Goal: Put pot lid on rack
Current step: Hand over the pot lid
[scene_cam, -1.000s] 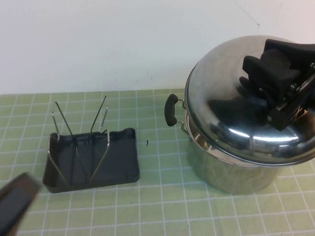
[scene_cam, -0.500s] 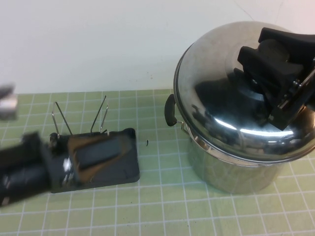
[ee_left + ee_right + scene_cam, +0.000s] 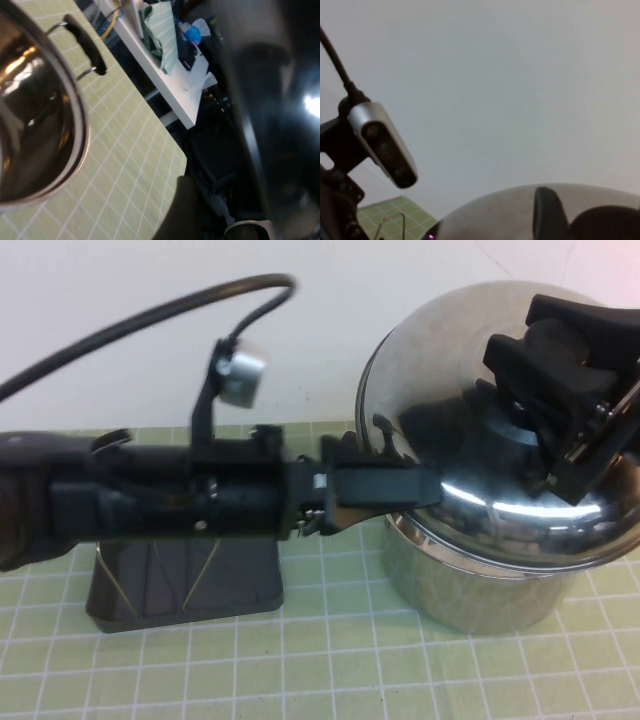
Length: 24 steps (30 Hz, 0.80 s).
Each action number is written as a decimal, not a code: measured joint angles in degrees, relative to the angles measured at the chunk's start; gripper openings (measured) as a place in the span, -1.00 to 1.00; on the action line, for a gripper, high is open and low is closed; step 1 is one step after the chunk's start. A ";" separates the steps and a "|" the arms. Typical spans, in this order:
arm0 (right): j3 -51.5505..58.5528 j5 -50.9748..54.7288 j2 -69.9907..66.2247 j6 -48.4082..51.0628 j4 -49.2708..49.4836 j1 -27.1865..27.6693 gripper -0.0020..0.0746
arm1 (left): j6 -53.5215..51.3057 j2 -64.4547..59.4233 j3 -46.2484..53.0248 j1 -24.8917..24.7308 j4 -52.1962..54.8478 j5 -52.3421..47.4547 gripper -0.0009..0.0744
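Observation:
Next, my left gripper takes the lid's rim (image 3: 410, 527) and stands the lid on the rack, because my right gripper is holding the pot lid by its knob (image 3: 556, 344) away from the rack.
The pot lid (image 3: 450, 450), shiny steel and domed, hangs tilted above the steel pot (image 3: 470, 590), with its left edge raised. My right gripper (image 3: 545, 360) is shut on the lid's black knob (image 3: 610, 225); one of its fingers (image 3: 547, 215) shows beside the knob in the right wrist view. My left gripper (image 3: 390, 485) reaches across from the left to the lid's lower left rim. The lid's edge (image 3: 270, 100) fills the left wrist view close up, next to the pot (image 3: 35, 125). The dark grey rack (image 3: 190, 585) lies under my left arm, its wire prongs partly hidden.
The green grid mat (image 3: 330, 660) covers the table in front of a white wall. The pot's black side handle (image 3: 85, 45) shows in the left wrist view. The left wrist's camera (image 3: 240, 370) and its cable stick up above the arm.
My left arm has swept in from the lower left, over the rack, to the lid's left rim. The lid has tilted and shifted slightly left in my right gripper.

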<state>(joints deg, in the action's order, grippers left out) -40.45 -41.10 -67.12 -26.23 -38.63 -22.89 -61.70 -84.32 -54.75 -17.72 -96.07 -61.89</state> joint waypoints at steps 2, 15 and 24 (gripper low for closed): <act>0.00 0.25 0.00 0.00 0.00 0.00 -0.07 | 0.00 -0.68 -1.72 -0.58 0.00 0.31 0.51; -0.11 0.60 -1.07 -3.35 -0.38 0.48 -0.07 | -0.05 -1.10 -9.43 -1.26 0.23 3.85 -0.20; -0.11 0.60 -2.97 -6.85 -1.09 0.57 0.19 | -0.61 -1.20 -10.05 -1.89 0.99 2.82 -0.66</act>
<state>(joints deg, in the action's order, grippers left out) -40.56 -40.50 -70.08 -33.08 -39.71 -22.31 -62.31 -85.51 -64.80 -19.62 -95.08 -59.07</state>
